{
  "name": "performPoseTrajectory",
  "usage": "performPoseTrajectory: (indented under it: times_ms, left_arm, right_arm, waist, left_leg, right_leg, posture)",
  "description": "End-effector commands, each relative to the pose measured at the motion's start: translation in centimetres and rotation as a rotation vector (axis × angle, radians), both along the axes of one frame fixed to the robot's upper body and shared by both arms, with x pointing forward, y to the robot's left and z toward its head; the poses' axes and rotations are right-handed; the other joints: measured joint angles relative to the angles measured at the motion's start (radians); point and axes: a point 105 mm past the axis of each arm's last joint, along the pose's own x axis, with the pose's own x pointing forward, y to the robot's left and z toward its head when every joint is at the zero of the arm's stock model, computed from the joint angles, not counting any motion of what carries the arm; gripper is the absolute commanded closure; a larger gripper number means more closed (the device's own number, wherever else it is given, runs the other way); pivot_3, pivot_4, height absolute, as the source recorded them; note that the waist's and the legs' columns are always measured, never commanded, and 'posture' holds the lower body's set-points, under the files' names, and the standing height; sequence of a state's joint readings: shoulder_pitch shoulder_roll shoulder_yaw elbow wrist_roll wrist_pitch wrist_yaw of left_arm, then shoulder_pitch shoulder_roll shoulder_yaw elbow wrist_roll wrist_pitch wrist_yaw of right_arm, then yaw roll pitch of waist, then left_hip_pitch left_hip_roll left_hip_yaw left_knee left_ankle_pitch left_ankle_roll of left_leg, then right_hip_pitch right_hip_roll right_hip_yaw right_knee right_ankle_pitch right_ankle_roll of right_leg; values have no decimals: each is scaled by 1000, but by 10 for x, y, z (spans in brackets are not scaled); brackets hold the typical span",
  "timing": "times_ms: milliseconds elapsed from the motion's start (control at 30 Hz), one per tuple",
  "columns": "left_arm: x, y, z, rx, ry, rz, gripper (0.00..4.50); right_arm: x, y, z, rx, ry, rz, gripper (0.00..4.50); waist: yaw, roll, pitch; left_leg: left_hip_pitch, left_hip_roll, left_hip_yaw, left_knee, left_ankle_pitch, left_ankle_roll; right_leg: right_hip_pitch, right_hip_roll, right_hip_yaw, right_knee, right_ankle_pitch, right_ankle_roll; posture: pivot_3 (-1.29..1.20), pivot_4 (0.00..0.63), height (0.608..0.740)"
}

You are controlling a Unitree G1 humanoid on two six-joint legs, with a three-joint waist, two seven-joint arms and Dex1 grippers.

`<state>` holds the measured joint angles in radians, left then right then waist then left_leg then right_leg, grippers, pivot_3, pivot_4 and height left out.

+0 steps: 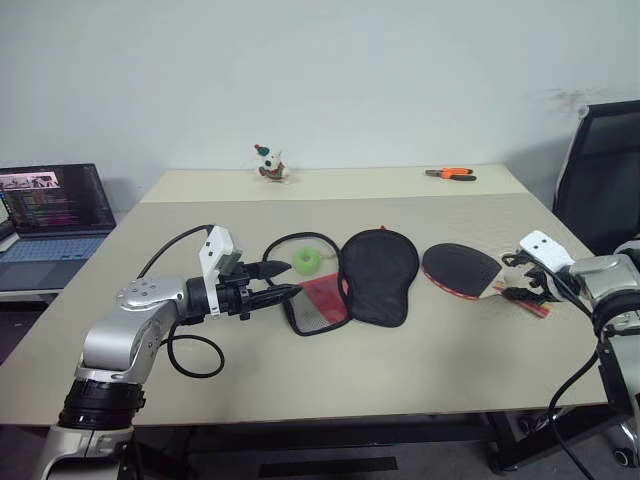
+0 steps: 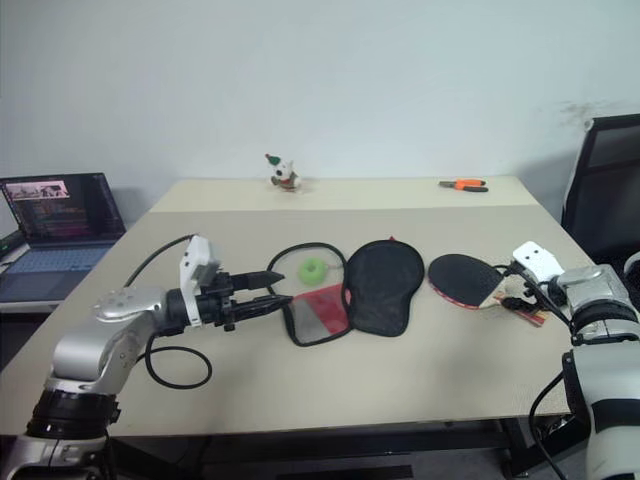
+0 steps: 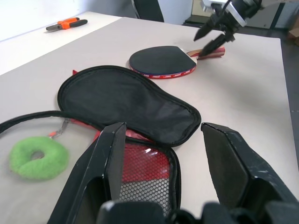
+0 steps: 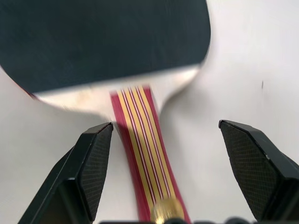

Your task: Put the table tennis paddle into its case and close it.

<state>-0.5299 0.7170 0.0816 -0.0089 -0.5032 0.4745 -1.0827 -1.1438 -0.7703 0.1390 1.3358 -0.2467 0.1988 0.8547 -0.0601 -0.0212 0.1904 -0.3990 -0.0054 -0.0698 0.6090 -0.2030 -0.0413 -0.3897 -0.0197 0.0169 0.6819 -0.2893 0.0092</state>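
Note:
The black half [image 1: 380, 277] is round at its head and narrower at its foot, so the table tennis paddle [image 1: 464, 271] should fit inside, handle and all, when the robot lays it there.
The table tennis paddle [image 1: 462, 268] lies flat on the table, black face up, its striped handle [image 4: 145, 140] pointing to the right. My right gripper [image 1: 512, 278] hovers open just over that handle, one finger on each side, not touching it. The case [image 1: 378, 275] lies unzipped in the middle of the table. Its black half is spread next to the paddle and its red mesh half [image 1: 318, 303] lies to the left. My left gripper [image 1: 290, 279] is open and level, with its tips at the left edge of the mesh half.
A green foam ring [image 1: 306, 262] sits inside the case's zip loop, just beyond my left fingertips. At the far edge of the table are orange pliers [image 1: 450, 173] and a small toy figure [image 1: 270, 165]. A laptop [image 1: 50, 210] stands at the left and a black chair [image 1: 605, 175] at the right.

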Motion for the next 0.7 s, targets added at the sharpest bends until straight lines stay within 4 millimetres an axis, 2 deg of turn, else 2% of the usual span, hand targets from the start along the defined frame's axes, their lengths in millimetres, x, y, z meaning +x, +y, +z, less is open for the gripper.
performPoseTrajectory:
  times_ms: [33,267,400,533,700]
  left_arm:
    - [-2,0,17,10,-62,-13,1704]
    - [-5,3,14,18,-59,1,1704]
    - [-5,4,12,18,-57,8,1704]
    - [-4,2,11,13,-58,7,1704]
    - [-1,0,10,2,-62,9,1704]
  right_arm:
    - [-5,-11,2,-5,9,-37,551]
    - [-7,2,-14,89,62,-34,551]
    - [-6,16,-18,223,73,-34,551]
    - [-10,25,-24,322,114,-33,1457]
    - [-13,32,-29,416,138,-50,3228]
  waist:
    - [1,0,0]
    - [3,0,0]
    - [1,0,0]
    - [-1,0,0]
    - [-2,-1,0]
  left_leg:
    - [0,0,0,0,0,0]
    - [0,0,-1,0,0,0]
    - [0,0,-1,1,0,0]
    - [1,0,0,1,0,0]
    - [2,0,0,1,0,0]
  right_leg:
    - [0,0,0,0,0,0]
    - [1,0,0,-1,0,0]
    - [1,0,0,-1,0,0]
    - [1,0,0,0,0,0]
    - [1,0,0,0,0,0]
  posture:
    - [0,150,740]
    - [0,150,740]
    - [0,150,740]
    - [0,150,740]
    - [0,150,740]
